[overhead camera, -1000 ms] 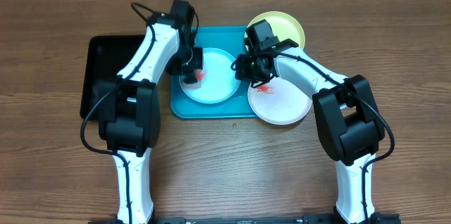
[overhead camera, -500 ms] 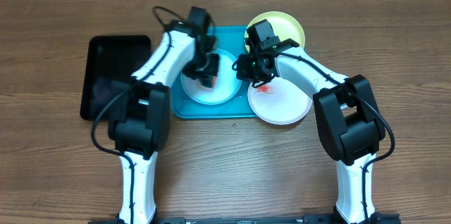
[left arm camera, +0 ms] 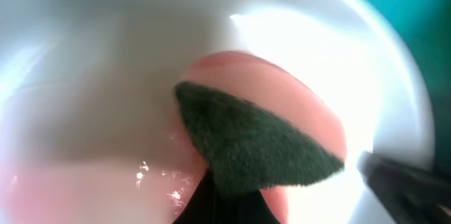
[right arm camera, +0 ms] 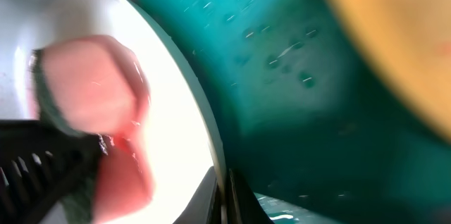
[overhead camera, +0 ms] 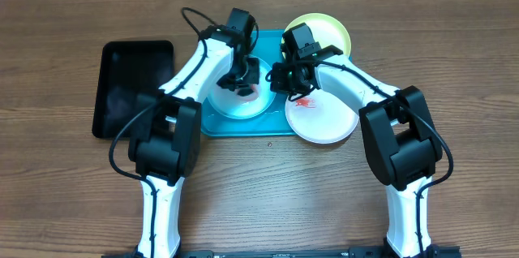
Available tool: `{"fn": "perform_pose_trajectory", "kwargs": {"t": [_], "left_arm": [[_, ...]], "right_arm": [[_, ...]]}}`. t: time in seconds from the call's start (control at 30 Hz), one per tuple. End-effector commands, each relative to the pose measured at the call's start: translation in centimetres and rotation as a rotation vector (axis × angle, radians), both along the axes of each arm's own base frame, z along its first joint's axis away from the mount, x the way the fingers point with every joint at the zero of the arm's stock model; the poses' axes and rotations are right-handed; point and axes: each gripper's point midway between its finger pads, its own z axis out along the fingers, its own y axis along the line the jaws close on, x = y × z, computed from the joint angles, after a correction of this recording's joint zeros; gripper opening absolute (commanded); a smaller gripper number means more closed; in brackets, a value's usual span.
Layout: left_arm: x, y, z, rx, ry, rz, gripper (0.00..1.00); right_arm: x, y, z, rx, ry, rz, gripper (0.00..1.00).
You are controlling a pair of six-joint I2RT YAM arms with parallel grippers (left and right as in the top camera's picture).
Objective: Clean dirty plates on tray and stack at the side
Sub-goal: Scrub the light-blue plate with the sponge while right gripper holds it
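Next, my left gripper wipes the pink sponge back over the plate's opposite part, because the sponge is close to the plate's rim that my right gripper is holding.
The pale blue plate lies on the turquoise tray. My left gripper is shut on a pink sponge with a green scouring face and presses it on this plate's right part. My right gripper is shut on the plate's right rim; the rim sits between its fingers in the right wrist view. The white plate, with a red smear, lies at the tray's front right corner. The yellow-green plate lies at the tray's back right corner.
A smaller black tray lies on the wooden table left of the turquoise tray. In the right wrist view the sponge, the wet tray floor and the yellow-green plate show.
My left gripper has moved right across the pale blue plate with the sponge, towards the right gripper. The right arm and the other plates have not moved.
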Motion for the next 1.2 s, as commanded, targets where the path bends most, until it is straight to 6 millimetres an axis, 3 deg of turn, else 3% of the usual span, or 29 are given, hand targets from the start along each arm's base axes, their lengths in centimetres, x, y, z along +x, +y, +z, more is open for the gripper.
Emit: {"fn": "perform_pose_trajectory", "kwargs": {"t": [0.0, 0.1, 0.2, 0.4, 0.5, 0.73, 0.83, 0.93, 1.03, 1.17], "left_arm": [[0.1, 7.0, -0.5, 0.234, -0.006, 0.26, 0.04], [-1.1, 7.2, -0.6, 0.254, 0.044, 0.238, 0.04], [-3.0, 6.0, -0.8, 0.218, 0.129, 0.114, 0.04], [-6.2, -0.9, -0.1, -0.146, 0.242, -0.23, 0.04], [-5.4, -2.8, 0.4, -0.245, 0.192, -0.301, 0.04], [-0.8, -4.0, 0.7, -0.265, -0.01, -0.326, 0.04], [1.4, -2.1, 0.3, -0.141, -0.079, -0.229, 0.04], [2.7, 2.5, -0.2, 0.105, -0.113, -0.027, 0.04], [1.6, 6.2, -0.1, 0.286, -0.086, 0.122, 0.04], [-1.2, 6.8, -0.4, 0.328, 0.021, 0.106, 0.04]], "right_arm": [[-0.2, 0.0, -0.1, 0.012, 0.01, 0.002, 0.04], [-0.3, 0.0, -0.1, 0.011, 0.017, -0.003, 0.04], [-0.5, -0.2, -0.3, 0.006, 0.034, -0.01, 0.04], [-0.6, -0.2, -0.3, 0.005, 0.036, -0.01, 0.04], [-0.6, -0.2, -0.3, 0.005, 0.036, -0.01, 0.04], [-0.6, -0.2, -0.3, 0.005, 0.036, -0.01, 0.04], [-0.6, -0.2, -0.3, 0.005, 0.036, -0.01, 0.04], [-0.6, -0.2, -0.3, 0.005, 0.035, -0.009, 0.04], [-0.6, -0.2, -0.3, 0.005, 0.034, -0.01, 0.04], [-0.5, -0.2, -0.3, 0.006, 0.031, -0.01, 0.04]]}}
